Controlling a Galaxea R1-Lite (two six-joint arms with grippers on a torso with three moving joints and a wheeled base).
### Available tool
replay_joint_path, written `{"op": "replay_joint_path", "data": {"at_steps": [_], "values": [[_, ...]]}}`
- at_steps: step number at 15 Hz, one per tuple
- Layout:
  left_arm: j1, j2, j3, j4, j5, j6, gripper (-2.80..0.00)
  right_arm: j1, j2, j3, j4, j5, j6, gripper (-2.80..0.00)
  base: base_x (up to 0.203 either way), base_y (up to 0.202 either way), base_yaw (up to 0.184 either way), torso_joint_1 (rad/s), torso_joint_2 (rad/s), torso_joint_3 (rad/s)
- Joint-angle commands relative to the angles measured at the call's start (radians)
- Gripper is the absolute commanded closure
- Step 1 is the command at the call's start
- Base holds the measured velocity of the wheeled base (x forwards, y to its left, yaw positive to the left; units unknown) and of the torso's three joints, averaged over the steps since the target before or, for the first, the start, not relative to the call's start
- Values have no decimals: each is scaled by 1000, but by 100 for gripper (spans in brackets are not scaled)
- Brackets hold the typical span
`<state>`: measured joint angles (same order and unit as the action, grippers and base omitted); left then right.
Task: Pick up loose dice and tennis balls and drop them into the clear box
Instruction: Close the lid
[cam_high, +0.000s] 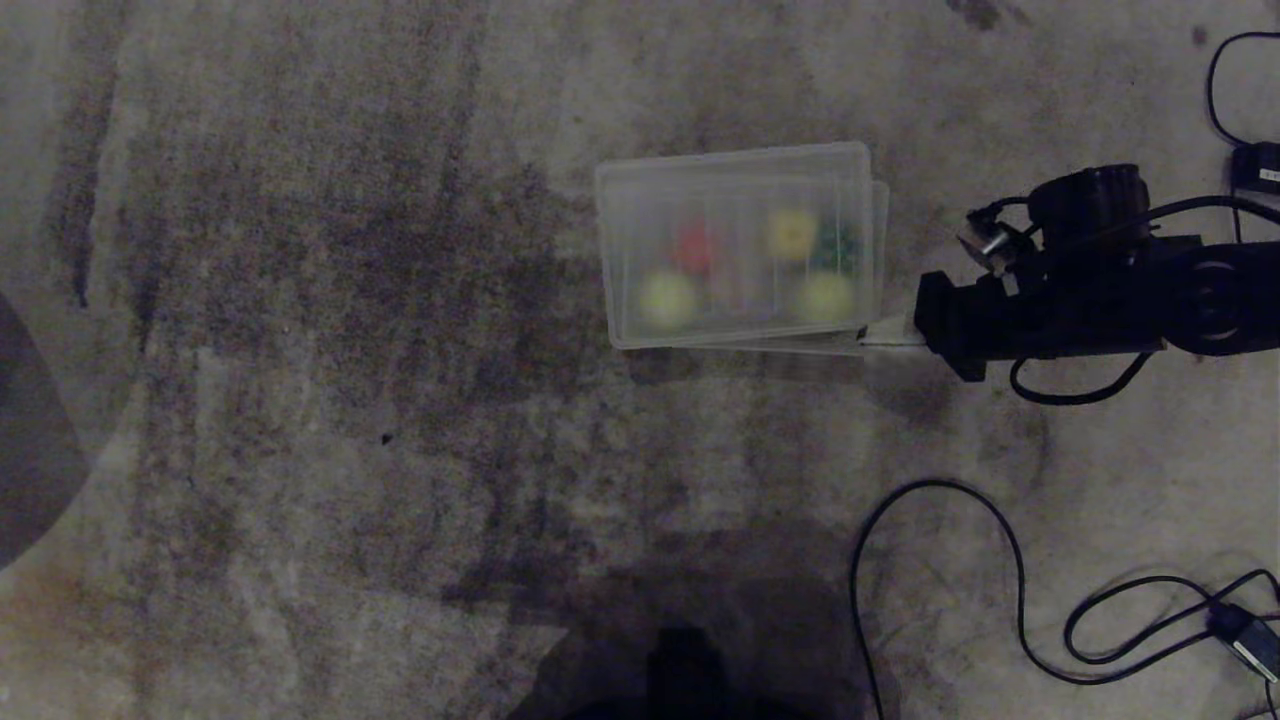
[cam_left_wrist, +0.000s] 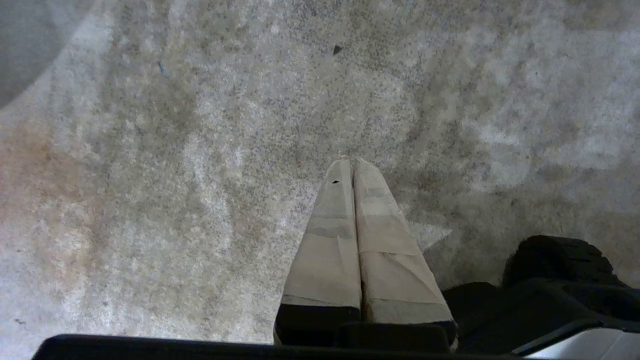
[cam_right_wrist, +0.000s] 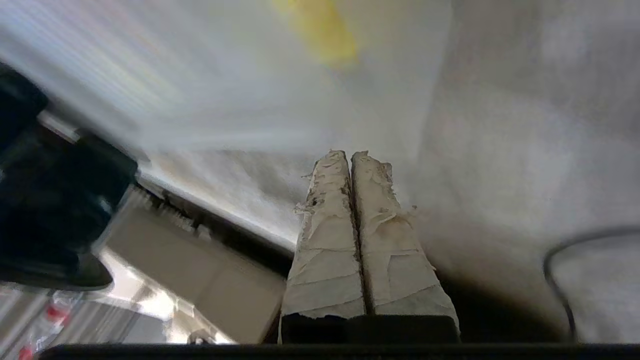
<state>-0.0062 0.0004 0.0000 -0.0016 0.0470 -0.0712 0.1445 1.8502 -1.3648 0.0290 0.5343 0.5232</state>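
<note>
The cover is crooked over the clear box's rim (cam_high: 881, 246). My right gripper should back off the box's corner, press on the cover's top (cam_high: 828, 292) and drag the cover square.
The clear box (cam_high: 735, 160) stands on the stained floor with a translucent cover lying slightly askew over it. Blurred through the cover I make out a red die (cam_high: 695, 245), a yellow die (cam_high: 793, 232), a dark green die (cam_high: 836, 248) and two tennis balls (cam_high: 667, 300) (cam_high: 825, 297). My right gripper (cam_high: 885, 335) (cam_right_wrist: 352, 155) is shut and empty, its taped tips at the box's near right corner. Whether they touch the box I cannot tell. One yellow patch (cam_right_wrist: 320, 30) shows blurred in the right wrist view. My left gripper (cam_left_wrist: 352, 161) hangs shut and empty over bare floor.
Black cables (cam_high: 1015, 570) loop over the floor at the right, with a small black adapter (cam_high: 1258, 165) further back. A dark rounded shape (cam_high: 25, 470) sits at the left edge. My own base (cam_high: 690, 670) shows at the near edge.
</note>
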Motion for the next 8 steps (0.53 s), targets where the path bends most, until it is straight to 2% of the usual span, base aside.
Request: {"op": "replay_joint_path", "data": {"at_steps": [1, 6, 8], "values": [[0, 1, 2, 0, 2, -1, 0, 9, -51, 28, 35, 14, 0, 0, 0, 0, 0, 0, 0, 0], [0, 1, 2, 0, 2, -1, 0, 47, -152, 135, 75, 13, 0, 0, 0, 0, 0, 0, 0, 0], [0, 1, 2, 0, 1, -1, 0, 31, -160, 99, 61, 8, -2, 0, 0, 0, 0, 0, 0, 0]]}}
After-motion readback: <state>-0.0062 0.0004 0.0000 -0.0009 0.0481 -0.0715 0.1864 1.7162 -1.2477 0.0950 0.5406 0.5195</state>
